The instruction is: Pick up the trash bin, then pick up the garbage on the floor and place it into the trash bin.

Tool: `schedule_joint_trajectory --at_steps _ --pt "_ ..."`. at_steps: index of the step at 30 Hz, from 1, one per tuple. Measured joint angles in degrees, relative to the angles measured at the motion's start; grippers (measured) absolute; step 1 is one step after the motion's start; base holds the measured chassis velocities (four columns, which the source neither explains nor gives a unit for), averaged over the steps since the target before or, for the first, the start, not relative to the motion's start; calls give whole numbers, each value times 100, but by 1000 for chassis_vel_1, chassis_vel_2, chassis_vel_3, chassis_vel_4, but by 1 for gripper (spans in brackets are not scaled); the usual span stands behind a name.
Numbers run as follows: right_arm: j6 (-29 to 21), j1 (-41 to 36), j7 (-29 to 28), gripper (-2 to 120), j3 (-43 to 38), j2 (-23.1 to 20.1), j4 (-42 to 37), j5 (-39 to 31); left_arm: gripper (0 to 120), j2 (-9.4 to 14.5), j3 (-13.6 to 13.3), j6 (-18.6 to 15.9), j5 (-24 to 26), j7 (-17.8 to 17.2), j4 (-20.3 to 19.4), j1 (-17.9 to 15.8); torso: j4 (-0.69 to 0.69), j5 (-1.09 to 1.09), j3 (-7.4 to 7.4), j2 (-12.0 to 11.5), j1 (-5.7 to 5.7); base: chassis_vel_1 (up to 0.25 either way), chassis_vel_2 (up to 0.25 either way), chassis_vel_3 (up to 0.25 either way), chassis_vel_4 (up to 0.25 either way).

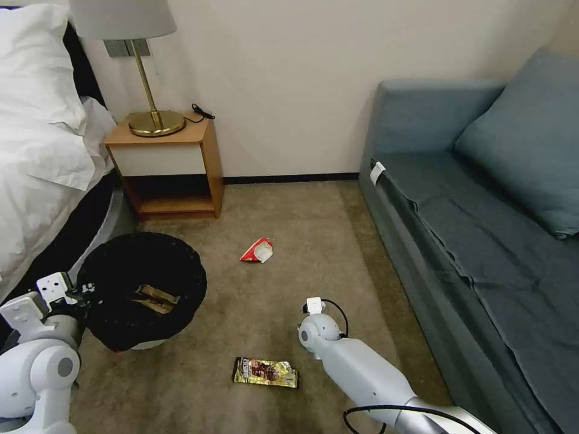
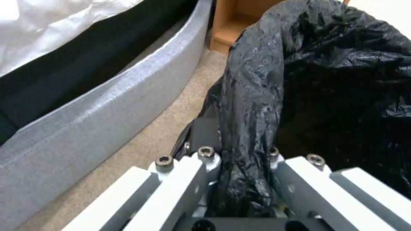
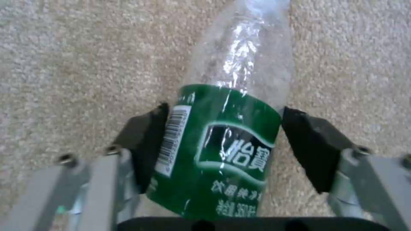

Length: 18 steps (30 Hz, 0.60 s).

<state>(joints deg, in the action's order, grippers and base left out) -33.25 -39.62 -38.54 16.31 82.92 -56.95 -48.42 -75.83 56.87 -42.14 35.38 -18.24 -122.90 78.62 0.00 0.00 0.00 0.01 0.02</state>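
My gripper will make the green label cave in and crease when it squeezes and lifts the bottle, because carpet shows through the bottle's clear, glinting shoulder.
The trash bin [image 1: 142, 289], white with a black bag liner, sits on the carpet by the bed. A tan-brown scrap [image 1: 155, 298] lies inside it. My left gripper [image 1: 84, 294] is shut on the bin's left rim, its jaws pinching the black liner [image 2: 248, 106] between them [image 2: 237, 154]. My right arm [image 1: 338, 349] reaches down to the carpet at centre. My right gripper [image 3: 222, 128] is open and straddles a clear bottle [image 3: 240, 80] with a green label, which lies on the floor with a pad close on each side. A red-and-white packet [image 1: 257, 250] and a gold-brown wrapper [image 1: 265, 372] lie on the carpet.
A bed [image 1: 42, 150] runs along the left, close behind the bin. A wooden nightstand [image 1: 169, 163] with a brass lamp [image 1: 151, 114] stands at the back. A blue-grey sofa [image 1: 470, 229] fills the right. Open carpet lies between them.
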Motion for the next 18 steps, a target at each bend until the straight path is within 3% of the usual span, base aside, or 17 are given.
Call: schedule_joint_trajectory --at_steps 8,10,13,15,17,18 --pt "22 -94 47 32 -60 -25 -81 176 3 18 50 0 50 5 -72 88 1 0 0 0 0 0 0 0 0" --pt "27 -126 48 30 -66 -66 -156 199 3 17 49 0 51 6 -82 94 1 1 0 0 0 0 0 0 0" --pt "53 -200 -29 21 -95 -394 -938 130 3 17 28 0 55 8 -86 98 -1 1 0 0 0 0 0 0 0" --pt "71 -198 -38 20 -97 -446 -1071 124 3 17 24 0 56 9 -87 96 -1 1 0 0 0 0 0 0 0" --pt "129 -105 -51 19 -120 -793 -2072 25 3 8 -12 0 60 11 -87 77 -1 1 0 0 0 0 0 0 0" --pt "129 -105 -51 19 -120 -793 -2072 25 3 8 -12 0 60 11 -87 77 -1 1 0 0 0 0 0 0 0"
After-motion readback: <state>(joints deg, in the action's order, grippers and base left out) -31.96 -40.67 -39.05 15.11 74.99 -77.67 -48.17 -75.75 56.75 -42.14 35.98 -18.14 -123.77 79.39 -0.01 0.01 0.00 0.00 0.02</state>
